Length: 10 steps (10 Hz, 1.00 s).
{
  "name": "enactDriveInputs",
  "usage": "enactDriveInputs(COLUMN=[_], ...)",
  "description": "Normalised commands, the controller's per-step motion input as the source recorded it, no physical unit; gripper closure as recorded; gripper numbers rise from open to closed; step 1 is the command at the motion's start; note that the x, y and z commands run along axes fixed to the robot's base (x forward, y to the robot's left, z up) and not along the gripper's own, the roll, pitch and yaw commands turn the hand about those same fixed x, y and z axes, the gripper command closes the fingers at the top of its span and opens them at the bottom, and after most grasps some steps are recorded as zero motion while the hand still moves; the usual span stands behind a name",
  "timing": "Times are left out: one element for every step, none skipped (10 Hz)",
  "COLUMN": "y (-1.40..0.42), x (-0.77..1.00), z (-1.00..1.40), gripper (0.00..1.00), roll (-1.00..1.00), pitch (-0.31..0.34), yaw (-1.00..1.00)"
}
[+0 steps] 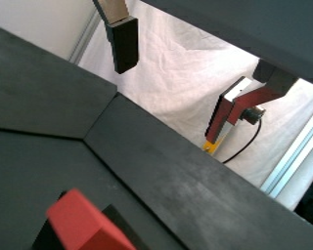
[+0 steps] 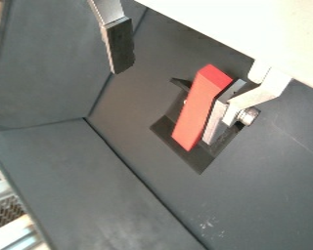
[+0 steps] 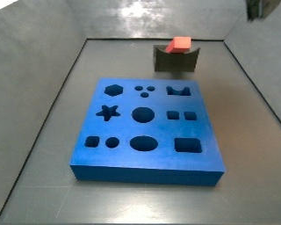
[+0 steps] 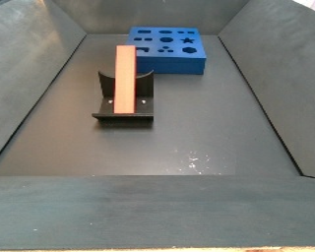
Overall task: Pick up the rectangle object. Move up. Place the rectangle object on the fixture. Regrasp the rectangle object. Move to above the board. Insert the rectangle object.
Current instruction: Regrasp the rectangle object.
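The rectangle object [image 3: 179,44] is leaning in the fixture's open-topped notch [image 3: 176,55], so it will come out and the fixture will stay behind when I lift.
The rectangle object [image 3: 178,44], a red-orange block, rests in the notch of the dark fixture [image 3: 175,61] at the far end of the tray. In a side view its paler long face [image 4: 123,81] lies across the fixture [image 4: 125,110]. My gripper [image 2: 170,98] hangs open above it, and one silver finger [image 2: 238,109] shows close beside the block [image 2: 199,107] without closing on it. The gripper [image 1: 172,98] holds nothing, and the block [image 1: 87,220] shows well below it. The blue board [image 3: 143,163] with its shaped cutouts lies flat in the tray, apart from the fixture [image 2: 186,158].
Sloping grey tray walls [image 3: 38,53] ring the dark floor [image 4: 187,148]. The board [image 4: 187,65] sits near one end wall. White cloth [image 1: 172,68] shows beyond the tray rim in a wrist view.
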Motion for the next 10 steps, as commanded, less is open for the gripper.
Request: enactDriveInputs(y=[0.04,0.04,0.03,0.03,0.03,0.03,0.03,0.03,0.02,0.01], x=[0.05,0.06,0.06,0.07,0.07,0.08,0.08,0.08,0.08,0.07], z=[-1.0,-1.0,-1.0,-1.0,-1.0,-1.0,-1.0,-1.0,-0.9,-0.69], gripper=[0.0,0.0,0.0,0.0,0.0,0.0,0.0,0.0,0.0,0.0], roll=[0.07,0.06,0.07,0.07,0.07,0.07,0.06,0.06,0.06,0.06], pitch=[-0.082,-0.124,-0.133,-0.139,-0.135,-0.118,-0.102,-0.079,-0.057,-0.028], yaw=[0.14,0.09,0.06,0.02,-0.01,-0.04,-0.06,-0.06,-0.07,-0.06])
